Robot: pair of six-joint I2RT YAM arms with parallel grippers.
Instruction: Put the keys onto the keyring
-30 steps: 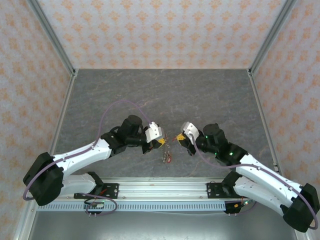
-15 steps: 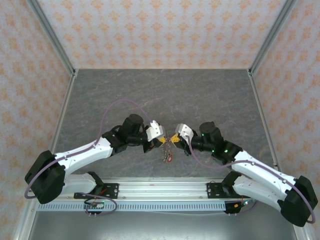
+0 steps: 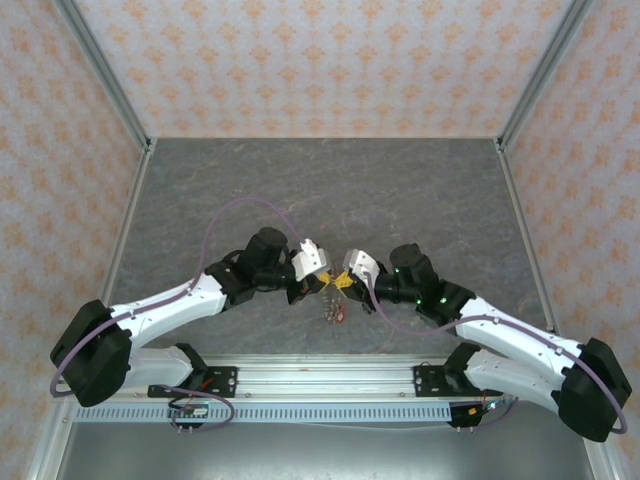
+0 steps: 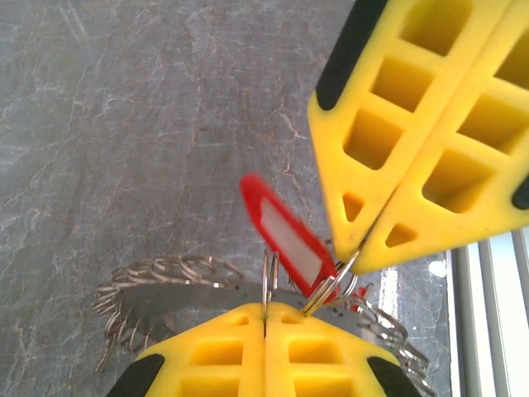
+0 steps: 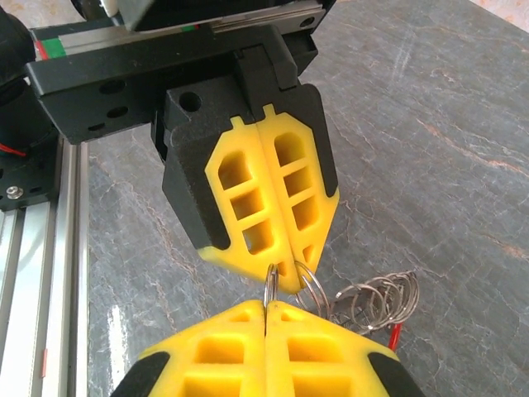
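Note:
The hanging keyring's ring (image 5: 312, 289) is held by my left gripper, so I should keep pulling the split ring (image 5: 271, 282) away with my right gripper until both grippers are apart, then let go.
My left gripper (image 3: 322, 283) and right gripper (image 3: 343, 281) meet tip to tip just above the table's near middle. The keyring (image 4: 165, 299) is a grey metal band fringed with small wire rings, and it hangs below the left gripper (image 4: 265, 308), which is shut on one of those rings. The right gripper (image 4: 354, 256) is shut on the split ring of a key with a red tag (image 4: 289, 236). In the right wrist view, my right gripper (image 5: 266, 304) pinches a thin ring right against the left gripper (image 5: 296, 281). The keyring's loops (image 5: 380, 302) dangle at the right.
The bunch of keys (image 3: 334, 311) hangs over the grey marbled table (image 3: 320, 190). An aluminium rail (image 3: 320, 375) runs along the near edge, close behind both arms. Patterned walls and metal frame posts (image 3: 525, 95) enclose the back and sides.
The right gripper has moved left until its tips meet the left gripper's tips. The left arm has barely moved. Both grippers have stayed shut.

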